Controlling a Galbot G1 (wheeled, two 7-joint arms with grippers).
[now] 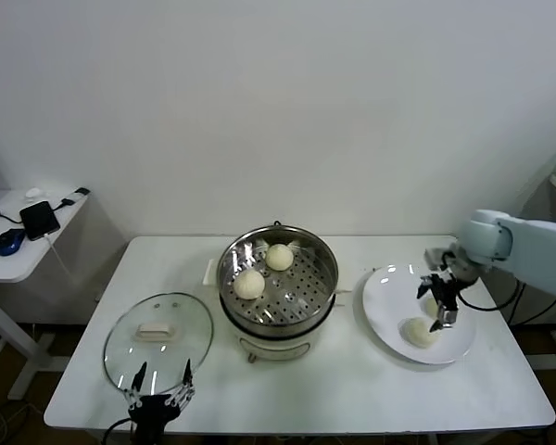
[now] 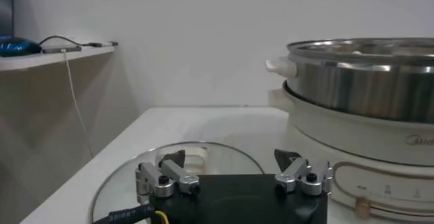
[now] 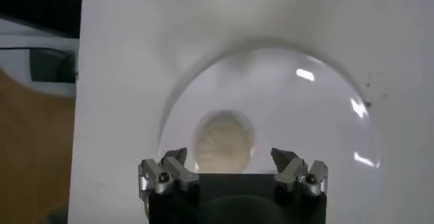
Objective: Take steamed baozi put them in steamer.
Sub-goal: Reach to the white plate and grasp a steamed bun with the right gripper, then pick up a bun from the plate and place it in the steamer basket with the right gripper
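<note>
I should go down next, as the front baozi on the plate (image 1: 419, 332) is in line with my right gripper's open fingers, until they have its sides (image 3: 224, 143) between them.
The steel steamer (image 1: 278, 278) stands mid-table with two baozi on its perforated tray, one at the back (image 1: 279, 256) and one at the left (image 1: 249, 283). A white plate (image 1: 385, 297) to its right holds one baozi (image 1: 419, 331) and a second, partly hidden by the gripper. My right gripper (image 1: 437, 308) hovers open just above the plate. In the right wrist view (image 3: 230, 161) a baozi (image 3: 224, 140) lies below, between the spread jaws, untouched. My left gripper (image 1: 163, 371) is parked open at the table's front-left edge. The left wrist view shows it (image 2: 230, 161) and the steamer (image 2: 366, 76).
A round glass lid (image 1: 130, 343) with a white handle lies flat left of the steamer, under my left gripper; it also shows in the left wrist view (image 2: 203, 152). A small side table (image 1: 18, 255) with a mouse, a phone and cables stands at far left.
</note>
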